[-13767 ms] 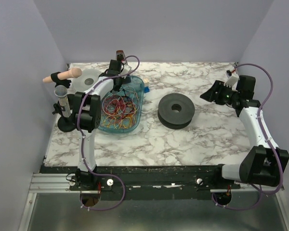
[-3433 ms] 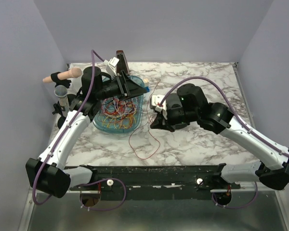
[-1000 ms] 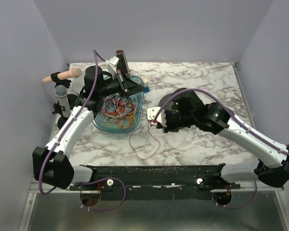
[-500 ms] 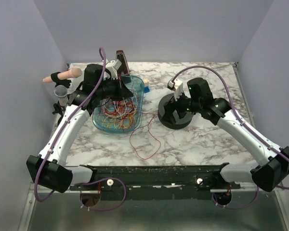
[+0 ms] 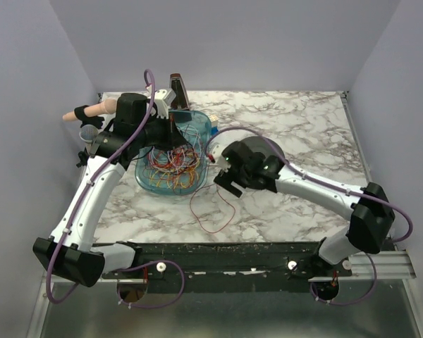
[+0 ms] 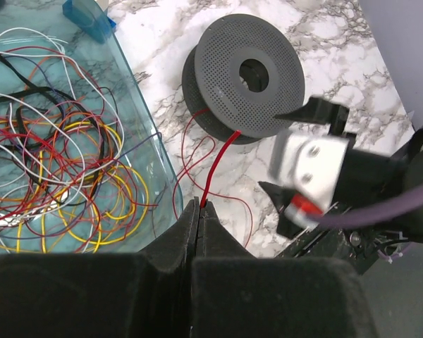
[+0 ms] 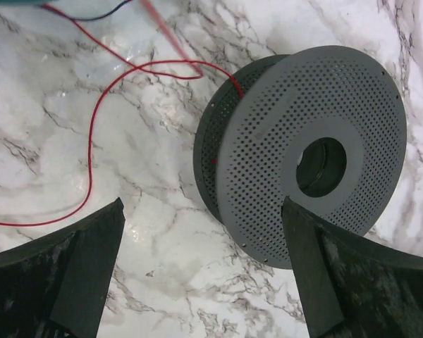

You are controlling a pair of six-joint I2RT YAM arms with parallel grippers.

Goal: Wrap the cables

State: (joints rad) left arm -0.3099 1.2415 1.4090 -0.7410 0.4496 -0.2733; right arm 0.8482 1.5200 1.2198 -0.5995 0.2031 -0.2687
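My gripper will lift the spool, and the red cable [image 7: 92,144] will then slip out and stay on the marble because it runs loosely into the spool's groove [image 7: 240,94].
Loose cables [image 5: 170,163] in red, yellow, orange and white lie tangled in a clear blue tray [image 5: 201,124], which also shows in the left wrist view [image 6: 138,95]. My left gripper [image 5: 173,132] hangs over the tray, shut [image 6: 199,203] on one red cable [image 6: 215,165]. That cable runs up to the black perforated spool [image 6: 257,74], and its slack loops on the marble [image 5: 213,211]. My right gripper [image 5: 224,176] stands open [image 7: 203,211] just left of the spool [image 7: 310,155], holding nothing. The red cable [image 7: 92,141] enters the spool's groove.
A small blue block [image 6: 92,17] sits at the tray's far end. A microphone-like stand [image 5: 93,111] and a dark upright object [image 5: 178,88] stand at the back left. Walls close in the table on three sides. The right arm covers part of the spool [image 5: 262,146].
My right gripper opened, swung over the spool and came back down to its left side. The left gripper moved up and across and is now shut on the red cable above the tray.
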